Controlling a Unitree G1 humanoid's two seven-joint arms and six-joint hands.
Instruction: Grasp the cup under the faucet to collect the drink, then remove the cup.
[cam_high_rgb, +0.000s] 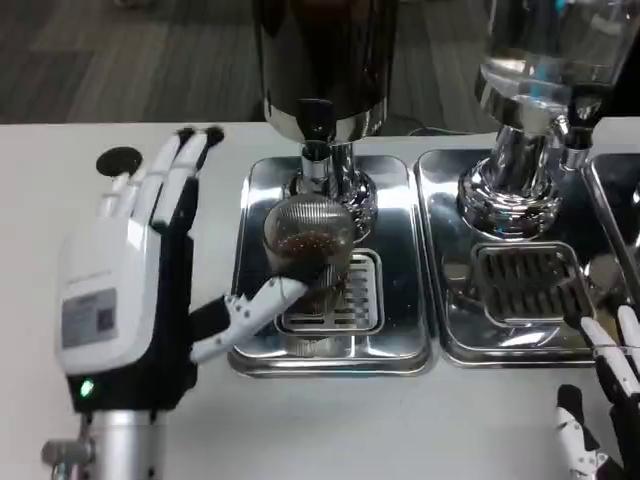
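Observation:
The brown drink (308, 246) is far below the clear cup's rim (308, 198), so the drink will stay in the cup when I carry the cup off the grate.
A clear cup (308, 243) with brown drink in it stands on the grate of the left steel drip tray (258, 340), right under the faucet (317, 140) of the dark dispenser (325, 55). My left hand (130, 270) is just left of the tray, its fingers stretched straight away from me and apart. Its thumb (255, 308) reaches right and its tip lies against the cup's near lower side. The fingers are not wrapped round the cup. My right hand (605, 400) sits at the bottom right corner with its fingers spread and nothing in it.
A second dispenser (545, 50) with a clear tank stands on its own steel tray (450, 340) to the right. A small black disc (120, 160) lies on the white table at the far left.

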